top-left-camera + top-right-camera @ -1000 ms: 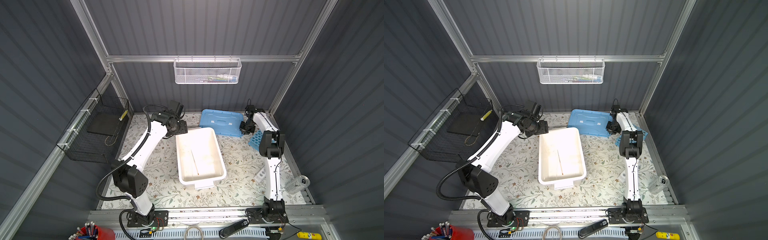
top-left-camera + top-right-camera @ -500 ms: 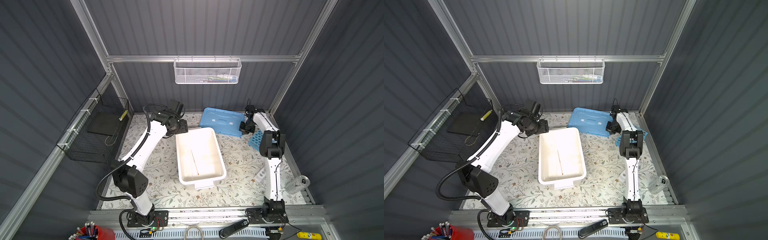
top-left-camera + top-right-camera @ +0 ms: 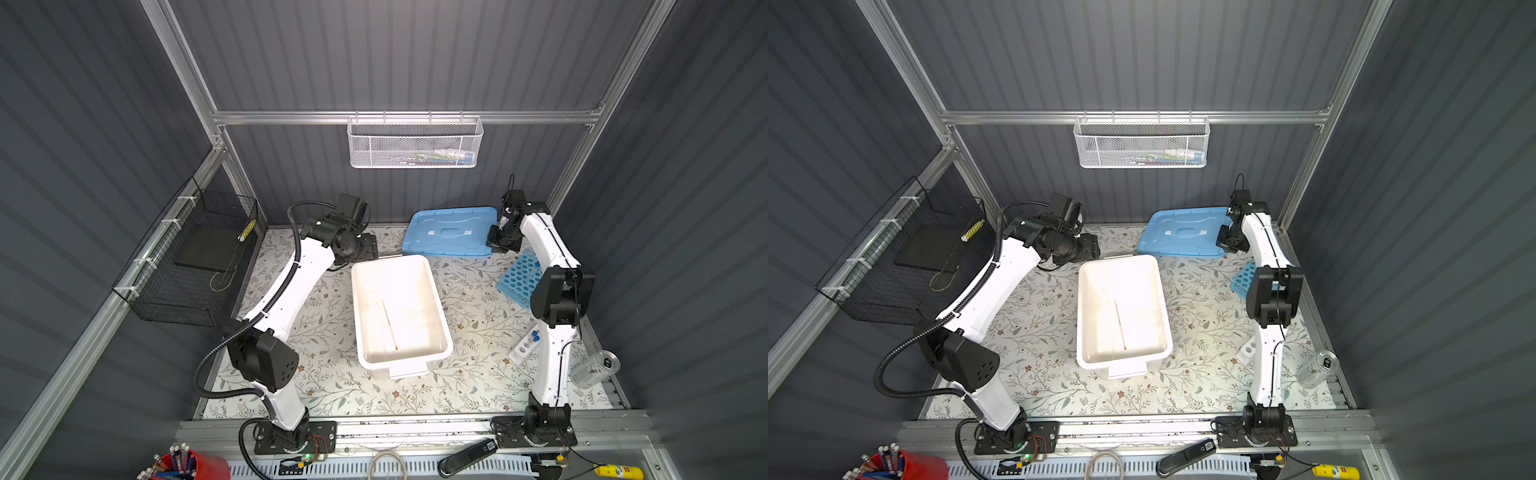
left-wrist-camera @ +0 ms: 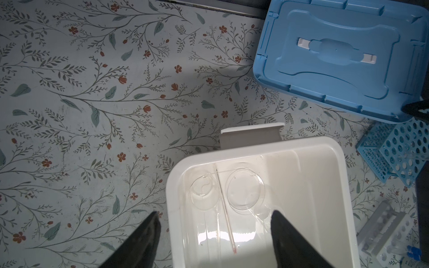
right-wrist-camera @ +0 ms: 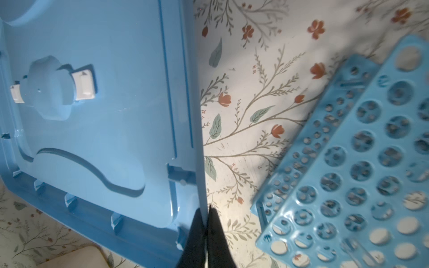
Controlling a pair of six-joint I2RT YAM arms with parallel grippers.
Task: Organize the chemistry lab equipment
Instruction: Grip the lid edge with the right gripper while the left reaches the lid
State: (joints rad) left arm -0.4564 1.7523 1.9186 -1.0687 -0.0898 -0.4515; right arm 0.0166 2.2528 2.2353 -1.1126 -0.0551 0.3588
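My right gripper has one end of the blue lid, so my left gripper should now go toward the lid's loose end and close on its rim.
A thin glass rod lies in the white tub in both top views. The left wrist view shows the rod between two clear glass dishes on the tub's floor. My left gripper hangs open above the tub's far left corner, holding nothing. My right gripper is shut on the edge of the blue lid at the back right. The sky-blue rack lies beside it. A small white tube rack with blue-capped tubes sits by the right arm.
A clear can-shaped cup lies at the right edge. A black wire basket hangs on the left wall and a white mesh basket on the back wall. A red cup of pens stands off the table at the front.
My right gripper has closed fully on the lid's edge. The left arm has barely moved and its jaws stay wide.
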